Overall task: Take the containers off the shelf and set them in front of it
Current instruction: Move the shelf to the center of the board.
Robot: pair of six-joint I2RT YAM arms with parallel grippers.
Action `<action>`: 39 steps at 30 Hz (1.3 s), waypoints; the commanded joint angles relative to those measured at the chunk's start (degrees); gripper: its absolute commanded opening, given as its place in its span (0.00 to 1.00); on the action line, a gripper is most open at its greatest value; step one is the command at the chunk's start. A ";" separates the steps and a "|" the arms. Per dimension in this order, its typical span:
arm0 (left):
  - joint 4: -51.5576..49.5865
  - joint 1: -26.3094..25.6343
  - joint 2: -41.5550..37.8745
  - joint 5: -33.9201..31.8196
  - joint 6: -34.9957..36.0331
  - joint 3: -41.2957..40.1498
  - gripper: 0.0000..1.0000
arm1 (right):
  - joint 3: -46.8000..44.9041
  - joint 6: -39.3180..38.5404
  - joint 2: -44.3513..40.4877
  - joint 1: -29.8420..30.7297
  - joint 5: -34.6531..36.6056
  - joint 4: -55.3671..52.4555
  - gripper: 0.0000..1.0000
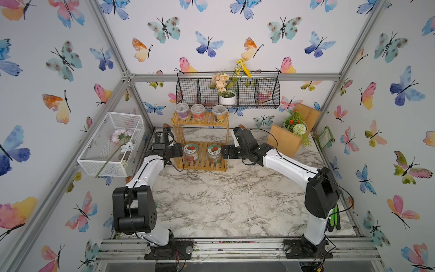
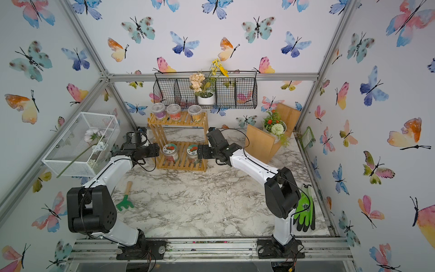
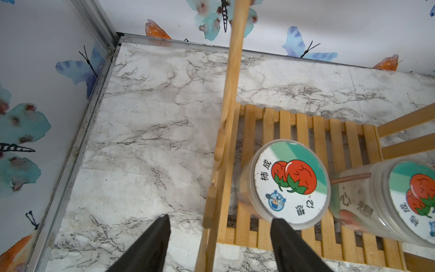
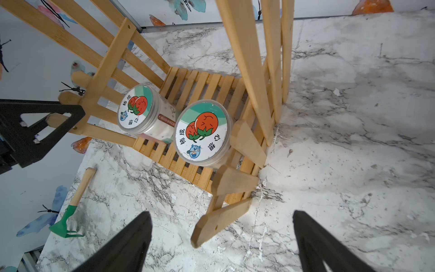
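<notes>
The bamboo shelf (image 1: 202,159) is too close to the white mesh basket, so the robot's right gripper should take hold of its side frame (image 4: 235,182) and help move the shelf toward the wooden box.
The bamboo shelf (image 1: 200,122) stands at the back of the marble table. Three clear cups sit on its top tier: purple (image 1: 181,111), red (image 1: 197,112) and yellow (image 1: 219,113). Two jars with white, red-pictured lids (image 1: 190,152) (image 1: 214,153) stand on the bottom tier. My left gripper (image 3: 221,223) is open at the shelf's left end, its jaws either side of the side frame, one tip close by the nearer jar (image 3: 292,183). My right gripper (image 4: 222,219) is open at the right end, a slat end between its jaws, short of the nearer jar (image 4: 202,134).
A black wire basket (image 1: 259,94) with a white flower pot (image 1: 227,99) hangs above the shelf. A white mesh basket (image 1: 110,143) juts from the left wall. A wooden box with a plant (image 1: 286,141) stands at the back right. A green rake (image 2: 126,200) and gloves (image 2: 304,212) lie near the arms.
</notes>
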 commanded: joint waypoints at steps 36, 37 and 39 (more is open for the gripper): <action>-1.71 -1.78 5.63 7.24 -0.19 2.91 0.53 | 10.10 0.28 11.41 0.39 6.48 -7.27 0.38; -1.79 -1.91 5.67 7.28 -0.20 2.87 0.52 | 9.95 0.28 11.35 0.39 6.70 -7.38 0.37; -1.76 -2.30 5.67 7.20 -0.24 2.83 0.50 | 9.78 0.19 11.26 0.39 7.07 -7.57 0.33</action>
